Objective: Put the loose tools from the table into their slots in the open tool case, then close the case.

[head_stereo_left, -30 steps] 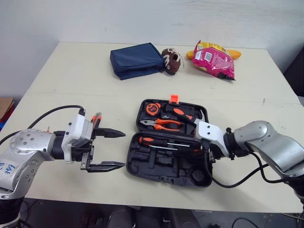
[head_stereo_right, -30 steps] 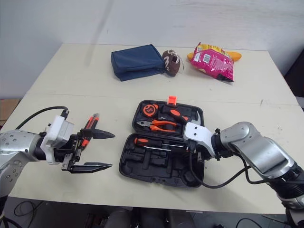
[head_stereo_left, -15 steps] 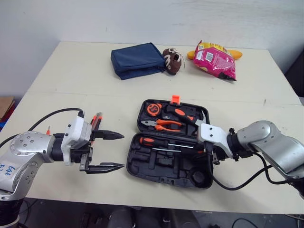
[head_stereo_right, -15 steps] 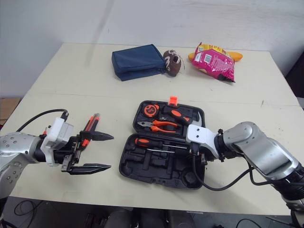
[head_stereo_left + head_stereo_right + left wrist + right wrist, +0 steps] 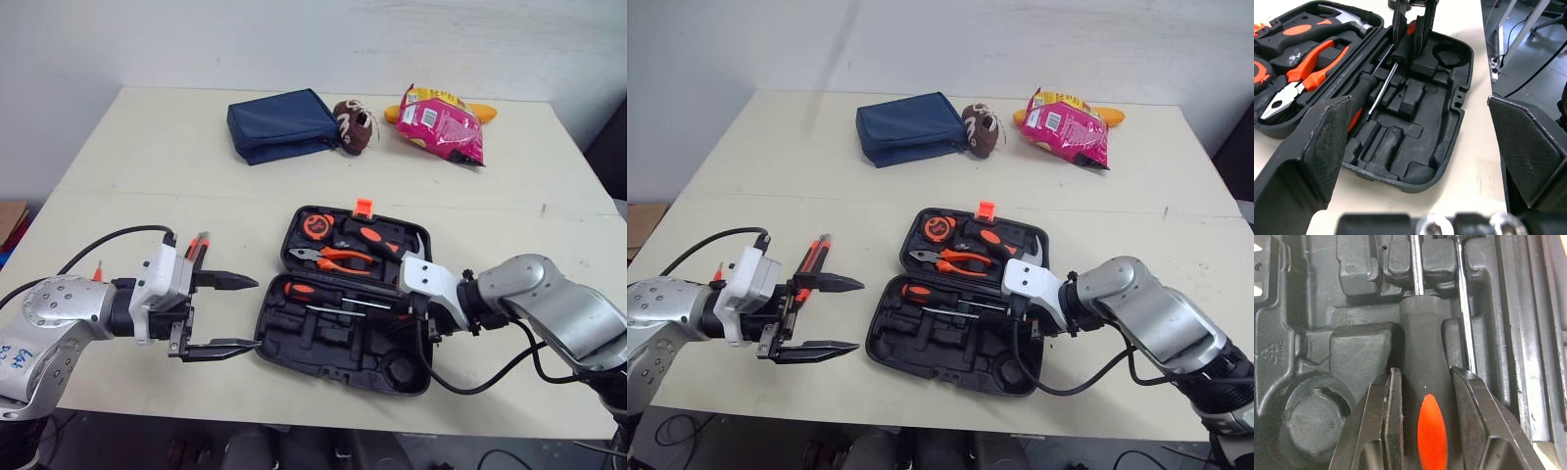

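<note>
I expect the thin orange-handled tool (image 5: pixel 98 271) to lie flat along a narrow groove (image 5: pixel 1373 144) when I lower it in, because the groove is empty beside the screwdriver.
The black tool case (image 5: pixel 323 345) lies open at the table's middle. Its far half holds a tape measure (image 5: pixel 315 224), orange pliers (image 5: pixel 338 258) and a hammer (image 5: pixel 377 242). One orange-handled screwdriver (image 5: pixel 313 292) rests in the near half. My right gripper (image 5: pixel 416 305) is at the case's right side, shut on a second screwdriver's black and orange handle (image 5: pixel 1425 382), whose shaft lies along a slot. My left gripper (image 5: pixel 250 313) hovers open just left of the case, holding nothing. An orange and black tool (image 5: pixel 200 243) lies on the table behind it.
A blue pouch (image 5: pixel 282 125), a small brown shoe (image 5: pixel 356 125) and a pink snack bag (image 5: pixel 441 122) sit at the table's far side. The table's front edge (image 5: pixel 323 416) runs close below the case.
My right gripper, with the screwdriver, has shifted slightly left over the case's near half. The left gripper has stayed open in almost the same spot.
</note>
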